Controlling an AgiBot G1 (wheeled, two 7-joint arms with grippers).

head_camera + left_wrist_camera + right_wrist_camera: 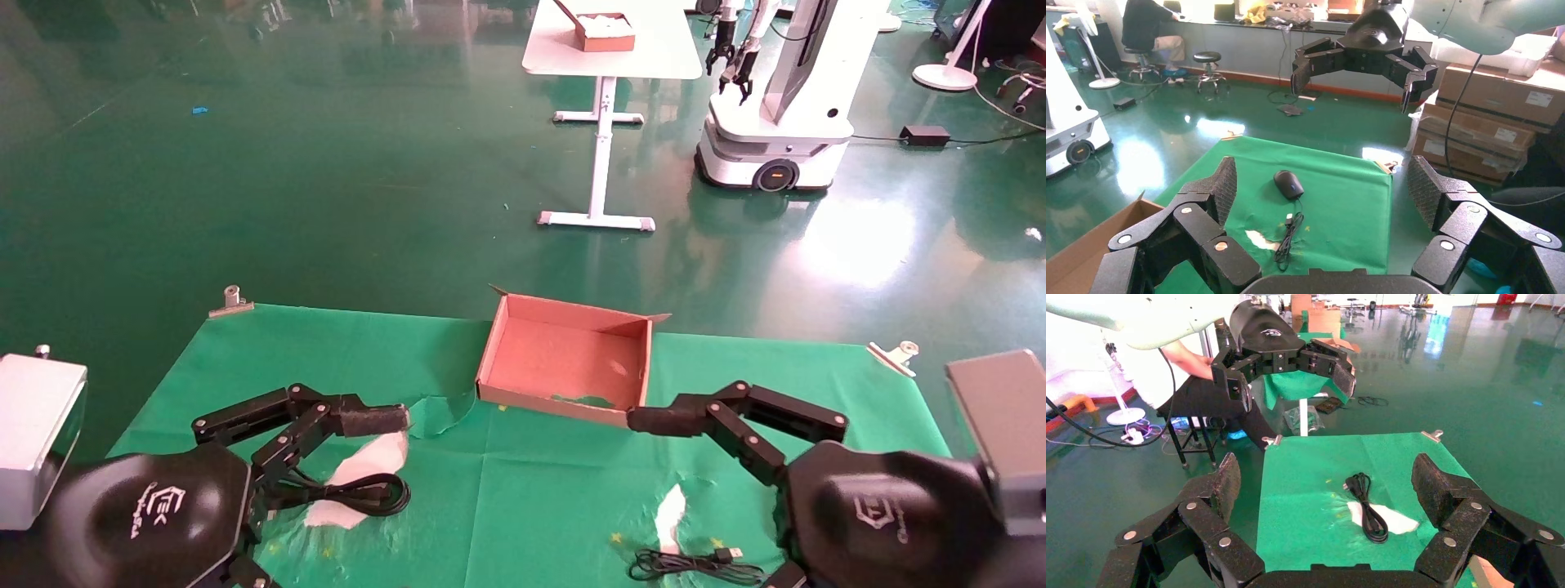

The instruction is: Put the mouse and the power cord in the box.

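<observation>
The bundled thin cable [686, 564] goes toward my arm [784, 576], which hides the mouse. The mouse will hang below when I lift the cable.
The brown cardboard box [564, 359] sits at the far middle of the green cloth, with nothing inside. The looped power cord [347, 492] lies near the front left, just below a finger [372, 418] of my left gripper [1324, 187], which hangs open and holds nothing. The black mouse [1288, 184] rests on the right side with its thin cable [695, 563] bundled beside it; the head view hides the mouse behind my right arm. My right gripper [1327, 481] is open too, one finger [662, 420] by the box's front right corner. Its wrist view shows the power cord [1367, 505].
Metal clips [231, 300] [895, 355] pin the cloth's far corners. White torn patches [359, 474] [670, 510] show through the cloth. Beyond the table are green floor, a white table [654, 61] with a small box, and another robot [776, 98].
</observation>
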